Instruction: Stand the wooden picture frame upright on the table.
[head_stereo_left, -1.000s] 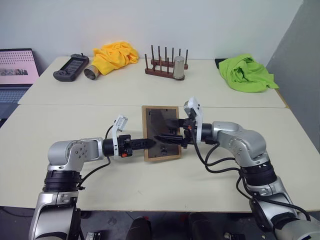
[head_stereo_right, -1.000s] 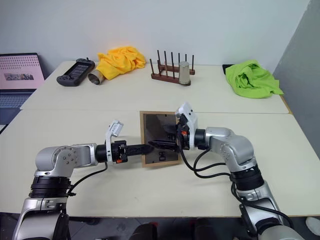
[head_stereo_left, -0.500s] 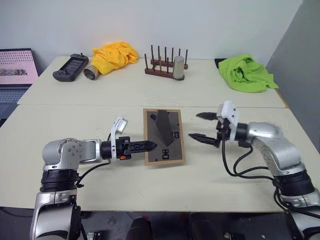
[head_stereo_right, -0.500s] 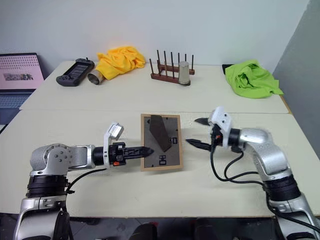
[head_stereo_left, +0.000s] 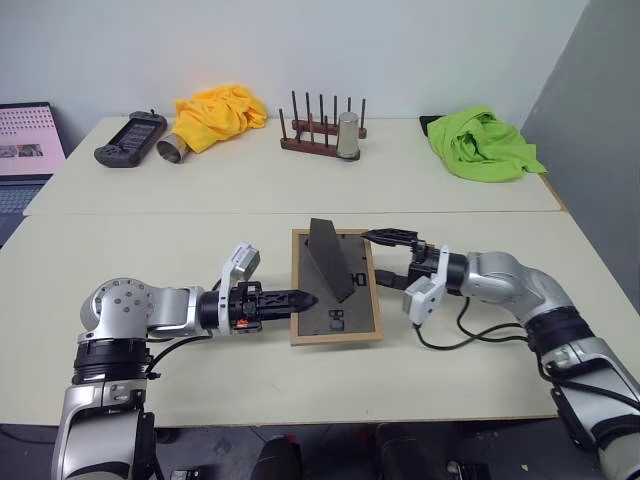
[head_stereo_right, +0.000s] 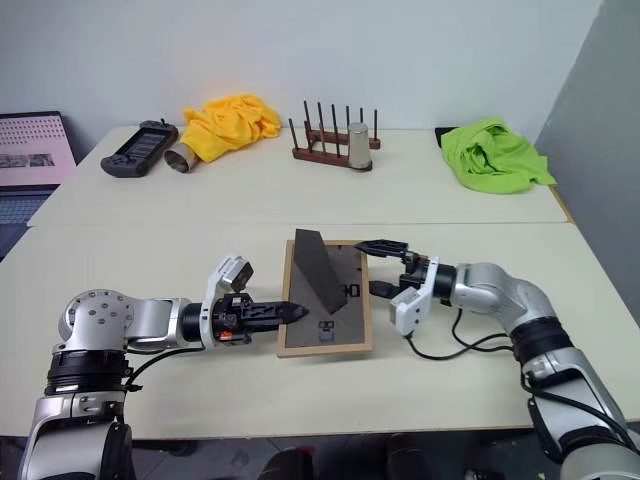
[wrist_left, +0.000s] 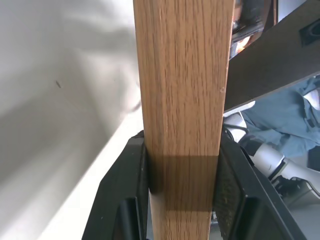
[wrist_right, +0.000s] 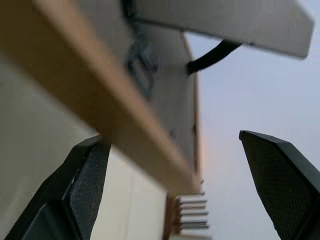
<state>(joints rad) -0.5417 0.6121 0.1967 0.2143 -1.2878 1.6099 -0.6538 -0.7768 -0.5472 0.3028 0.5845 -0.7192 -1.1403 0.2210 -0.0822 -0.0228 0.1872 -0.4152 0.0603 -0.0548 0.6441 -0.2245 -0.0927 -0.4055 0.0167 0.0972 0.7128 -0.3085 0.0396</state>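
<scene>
The robot's left gripper holds the frame with the frame's back panel (head_stereo_left: 352, 309) facing up, so next the right gripper takes hold of the frame's opposite edge (head_stereo_left: 373, 284) and turns the frame upright once the left gripper opens.
The wooden picture frame (head_stereo_left: 335, 312) is held nearly flat above the middle of the table (head_stereo_left: 200, 385), dark back panel up, with its stand (head_stereo_left: 329, 258) raised. My left gripper (head_stereo_left: 300, 298) is shut on the frame's left edge. The left wrist view shows both fingers (wrist_left: 125, 200) clamped against the light wood (wrist_left: 182, 90). My right gripper (head_stereo_left: 389, 259) stands open at the frame's right edge, one finger toward the far corner and one nearer. In the right wrist view the frame's edge (wrist_right: 115, 115) runs just past the spread fingertips (wrist_right: 85, 185), apart from them.
Along the far table stand a dark peg rack (head_stereo_left: 320, 135) with a metal cup (head_stereo_left: 347, 135), a yellow cloth (head_stereo_left: 215, 110), a lying metal can (head_stereo_left: 170, 150), a black controller (head_stereo_left: 130, 140) and a green cloth (head_stereo_left: 480, 145). A laptop (head_stereo_left: 30, 140) sits far left.
The right gripper left the frame's back, pulled away to the right, then returned open to the right edge. The stand now sticks up. My left wrist rolled, laying the frame flatter. The camera shifted.
</scene>
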